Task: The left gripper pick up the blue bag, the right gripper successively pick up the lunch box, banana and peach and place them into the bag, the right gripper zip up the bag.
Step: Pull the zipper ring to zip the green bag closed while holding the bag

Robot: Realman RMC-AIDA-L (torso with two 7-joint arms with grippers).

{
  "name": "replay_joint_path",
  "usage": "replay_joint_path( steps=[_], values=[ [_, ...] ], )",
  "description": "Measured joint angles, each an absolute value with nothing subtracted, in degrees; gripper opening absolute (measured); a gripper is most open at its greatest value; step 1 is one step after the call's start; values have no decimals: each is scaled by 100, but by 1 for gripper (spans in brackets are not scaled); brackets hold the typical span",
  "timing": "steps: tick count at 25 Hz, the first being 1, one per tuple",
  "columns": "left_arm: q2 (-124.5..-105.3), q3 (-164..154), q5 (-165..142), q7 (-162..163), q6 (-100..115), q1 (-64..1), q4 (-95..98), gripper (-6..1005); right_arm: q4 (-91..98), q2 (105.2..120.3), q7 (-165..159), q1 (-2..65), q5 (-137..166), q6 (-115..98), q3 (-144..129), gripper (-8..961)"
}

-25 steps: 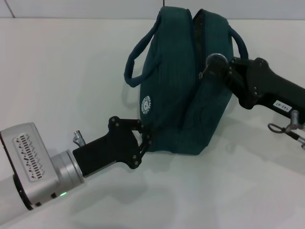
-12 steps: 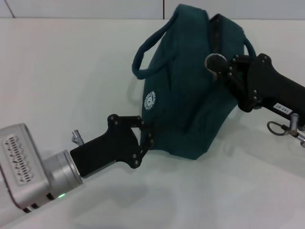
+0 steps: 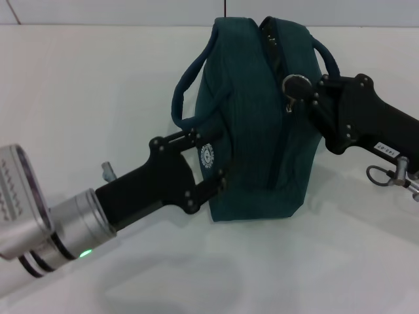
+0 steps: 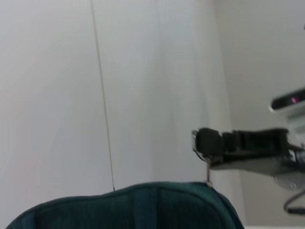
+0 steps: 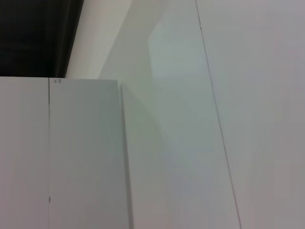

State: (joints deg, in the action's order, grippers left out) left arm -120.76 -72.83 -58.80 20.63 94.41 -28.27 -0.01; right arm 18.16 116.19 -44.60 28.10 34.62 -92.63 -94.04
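Observation:
My left gripper should go to the bag's upper side (image 3: 234, 44), because it is open and low by the logo, far from the zipper's open end (image 3: 270, 46).
The blue bag (image 3: 252, 118) stands upright on the white table, its zipper line (image 3: 280, 140) running down the side that faces me. My left gripper (image 3: 213, 163) is open at the bag's lower left corner, by the round white logo (image 3: 207, 155). My right gripper (image 3: 296, 91) is shut on the zipper pull near the top of the bag. In the left wrist view the bag's top (image 4: 143, 205) fills the lower edge, with the right gripper (image 4: 208, 145) above it and the pull tab (image 4: 208, 172) dangling. The lunch box, banana and peach are out of view.
The white table (image 3: 91, 98) spreads out to the left and in front of the bag. Two carry handles (image 3: 185, 91) arch off the bag's sides. A metal ring and cable (image 3: 383, 175) hang under the right arm. The right wrist view holds white wall panels (image 5: 190, 143) and a dark area at the top left.
The bag has swung back from a rightward lean to upright. My left gripper has moved up and right along the bag's lower corner. The right gripper stays at the zipper pull.

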Motion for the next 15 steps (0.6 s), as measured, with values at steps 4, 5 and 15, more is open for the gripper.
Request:
replay_joint_path(
  steps=[4, 5, 15],
  values=[
    [-12076, -7277, -5771, 2659, 9447, -2967, 11, 418, 1814, 11618, -4301, 2800, 3172, -9162, -9672, 16],
    [-12076, -7277, -5761, 2784, 9445, -2988, 19, 431, 1836, 11619, -4255, 2794, 3048, -9108, -9809, 16],
    [-12076, -7277, -5433, 3454, 9169, -3074, -7, 479, 1864, 11619, -3739, 2769, 1932, -8906, -10775, 16]
  ],
)
